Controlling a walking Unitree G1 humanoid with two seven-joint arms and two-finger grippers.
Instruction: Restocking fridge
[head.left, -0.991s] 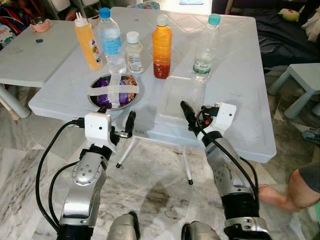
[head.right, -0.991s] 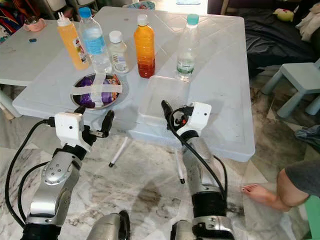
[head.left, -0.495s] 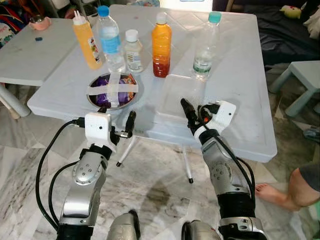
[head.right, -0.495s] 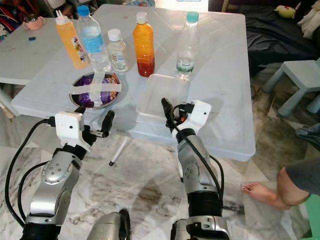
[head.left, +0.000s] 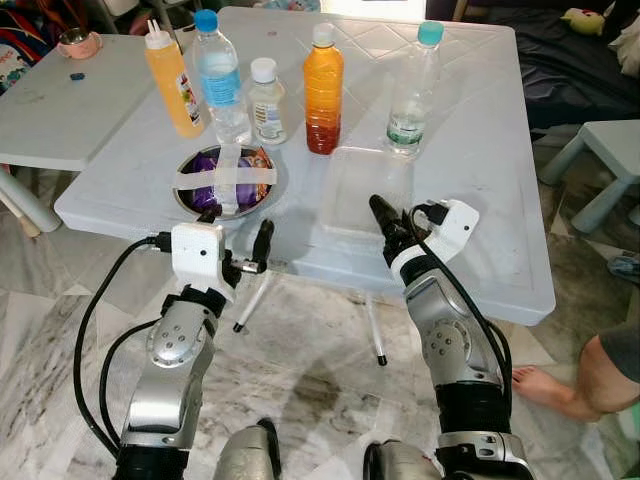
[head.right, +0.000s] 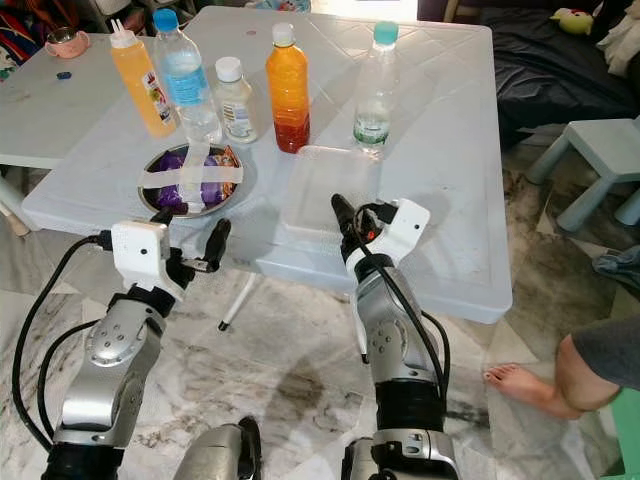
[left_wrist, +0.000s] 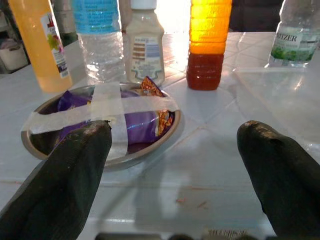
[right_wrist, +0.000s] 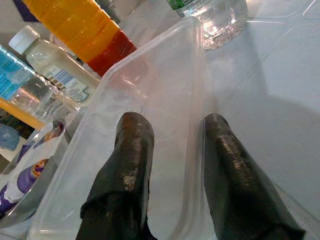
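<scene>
The clear plastic container (head.left: 368, 190) will tip and its far side will droop when the robot lifts it, because the right gripper's fingers straddle only a side (right_wrist: 194, 132).
On the white table (head.left: 480, 150) stand a yellow squeeze bottle (head.left: 172, 82), a blue-labelled water bottle (head.left: 220, 78), a small white bottle (head.left: 266, 102), an orange juice bottle (head.left: 323, 90) and a teal-capped clear bottle (head.left: 410, 92). A metal bowl (head.left: 226, 184) holds purple snack packets under crossed tape. Beside it lies a clear plastic container (head.left: 365, 190). My right gripper (head.left: 392, 222) is closing at the container's near end; in the right wrist view one finger (right_wrist: 132, 165) is inside and the other (right_wrist: 235, 175) outside its side wall. My left gripper (head.left: 236, 236) hovers open at the table's front edge, just before the bowl (left_wrist: 107, 117).
A second white table (head.left: 60, 110) with a pink cup (head.left: 75, 42) stands to the left. A pale stool (head.left: 610, 150) is at the right, dark bedding (head.left: 570, 60) behind it. A person's leg and bare foot (head.left: 585, 378) rest on the marble floor at lower right.
My right gripper has edged forward and a little right, onto the clear container's near end. The left arm has hardly moved.
</scene>
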